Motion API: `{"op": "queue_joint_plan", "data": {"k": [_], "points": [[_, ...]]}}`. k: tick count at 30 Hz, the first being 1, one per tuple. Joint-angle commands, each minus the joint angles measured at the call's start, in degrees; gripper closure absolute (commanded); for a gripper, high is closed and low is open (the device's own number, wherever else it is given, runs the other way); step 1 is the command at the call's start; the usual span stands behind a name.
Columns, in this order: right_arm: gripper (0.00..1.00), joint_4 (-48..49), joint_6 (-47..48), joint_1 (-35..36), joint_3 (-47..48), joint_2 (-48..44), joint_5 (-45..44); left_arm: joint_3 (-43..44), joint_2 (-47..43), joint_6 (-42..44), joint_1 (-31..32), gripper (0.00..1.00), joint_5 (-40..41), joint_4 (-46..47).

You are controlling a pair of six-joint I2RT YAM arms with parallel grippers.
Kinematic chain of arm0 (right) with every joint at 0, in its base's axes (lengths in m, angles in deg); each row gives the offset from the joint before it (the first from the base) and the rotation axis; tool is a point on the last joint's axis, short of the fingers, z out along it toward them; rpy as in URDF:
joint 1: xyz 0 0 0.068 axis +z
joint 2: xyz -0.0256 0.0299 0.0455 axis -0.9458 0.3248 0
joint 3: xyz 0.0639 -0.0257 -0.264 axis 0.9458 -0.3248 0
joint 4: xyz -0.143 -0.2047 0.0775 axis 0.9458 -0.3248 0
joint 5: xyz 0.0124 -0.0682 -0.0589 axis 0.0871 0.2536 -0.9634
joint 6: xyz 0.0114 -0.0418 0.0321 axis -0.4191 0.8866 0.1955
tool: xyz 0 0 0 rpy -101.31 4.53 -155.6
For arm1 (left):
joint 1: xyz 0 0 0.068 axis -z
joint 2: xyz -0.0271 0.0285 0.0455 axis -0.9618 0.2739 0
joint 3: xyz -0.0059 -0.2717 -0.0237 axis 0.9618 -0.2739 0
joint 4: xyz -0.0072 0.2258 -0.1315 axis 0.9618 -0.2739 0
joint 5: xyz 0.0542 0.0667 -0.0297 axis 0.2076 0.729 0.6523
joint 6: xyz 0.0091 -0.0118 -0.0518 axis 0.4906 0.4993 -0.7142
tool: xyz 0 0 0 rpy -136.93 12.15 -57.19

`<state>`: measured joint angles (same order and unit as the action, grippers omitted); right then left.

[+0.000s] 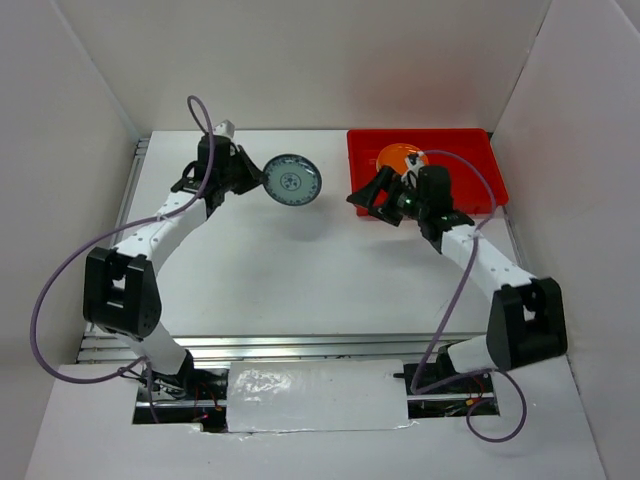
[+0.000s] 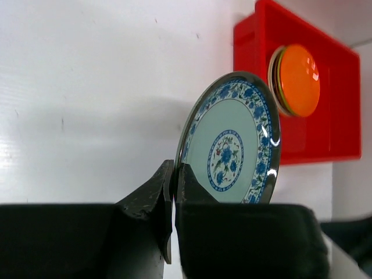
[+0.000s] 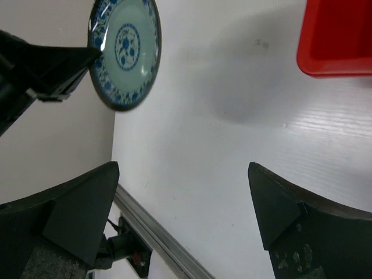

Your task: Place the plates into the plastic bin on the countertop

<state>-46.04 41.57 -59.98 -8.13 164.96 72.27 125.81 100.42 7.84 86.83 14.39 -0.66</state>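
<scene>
The patterned plate [image 1: 292, 180] is in my left gripper, short of the red bin, so my right gripper should grab the plate's free rim [image 1: 318, 183] and put the plate on the stack.
My left gripper [image 1: 253, 177] is shut on the rim of a blue-grey patterned plate [image 1: 292, 181] and holds it above the white countertop [image 1: 300, 270], left of the red plastic bin [image 1: 470, 150]. In the left wrist view the plate [image 2: 232, 142] stands on edge between my fingers [image 2: 174, 174]. The bin [image 2: 337, 116] holds a stack of plates with an orange one [image 2: 296, 80] on top; it also shows in the top view [image 1: 397, 156]. My right gripper [image 1: 372, 198] is open and empty at the bin's near left corner. The right wrist view shows the held plate [image 3: 124, 52].
White walls enclose the countertop on three sides. A metal rail [image 1: 300, 345] runs along the front edge and another [image 3: 157, 232] down the left side. The bin's corner [image 3: 337, 40] shows at the upper right of the right wrist view.
</scene>
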Motion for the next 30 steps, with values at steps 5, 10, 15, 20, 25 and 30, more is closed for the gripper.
{"op": "queue_joint_plan", "data": {"k": [5,10,15,20,25,30], "points": [[0.0,7.7,0.7,5.7,10.5,14.1,-1.0,-2.2,-6.6,5.6,5.8,1.0,-3.7,-7.6],[0.0,10.2,-1.2,7.8,10.9,21.3,-1.5,-3.0,-10.3,5.8,8.1,1.0,-5.4,-7.8],[0.22,14.2,-3.4,9.4,7.0,19.9,-2.9,-3.0,-11.7,6.4,8.6,1.0,-3.9,-9.4],[0.99,15.5,-4.3,10.6,4.5,15.9,-4.9,-3.2,-11.8,6.3,7.7,1.0,-3.4,-9.6],[1.0,18.5,-6.8,10.8,3.0,13.8,-3.4,-2.7,-10.3,4.5,5.6,0.99,-4.0,-8.5],[1.0,10.5,-9.0,7.9,6.2,13.3,-13.5,-0.1,-10.5,1.8,5.2,0.01,4.7,-13.9]]}}
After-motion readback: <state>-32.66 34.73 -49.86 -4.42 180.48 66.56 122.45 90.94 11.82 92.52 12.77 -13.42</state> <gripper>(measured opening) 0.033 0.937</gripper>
